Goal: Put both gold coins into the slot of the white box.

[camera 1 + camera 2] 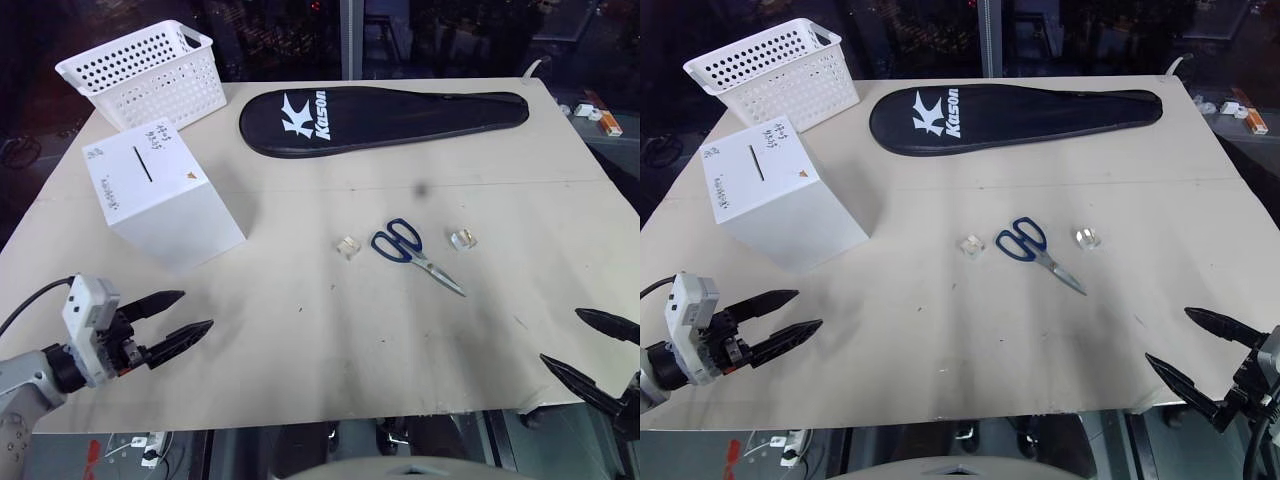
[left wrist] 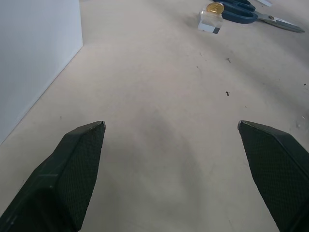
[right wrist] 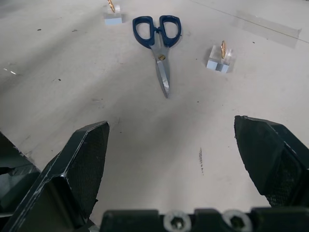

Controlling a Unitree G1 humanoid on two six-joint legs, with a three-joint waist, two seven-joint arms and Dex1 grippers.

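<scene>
The blue-handled scissors [image 1: 398, 241] are between the gold coins' clear blocks. My right gripper needs to drag the scissors away by the blades [image 1: 441, 276] before it takes a coin.
The white box [image 1: 165, 195] stands at the table's left, its black slot [image 1: 142, 163] on the tilted top face. Two gold coins stand upright in small clear blocks, one [image 1: 348, 246] left of the blue-handled scissors [image 1: 412, 250] and one [image 1: 463, 239] right of them; the wrist views show them as gold discs [image 2: 215, 8] [image 3: 223, 50]. My left gripper [image 1: 183, 315] hovers open near the front left, in front of the box. My right gripper [image 1: 590, 345] is open at the front right edge, well short of the coins. Nothing is between either pair of fingers.
A white perforated basket [image 1: 150, 72] sits at the back left behind the box. A long black racket cover [image 1: 380, 118] lies across the back of the table [image 1: 330, 340]. Small items [image 1: 597, 112] lie off the far right corner.
</scene>
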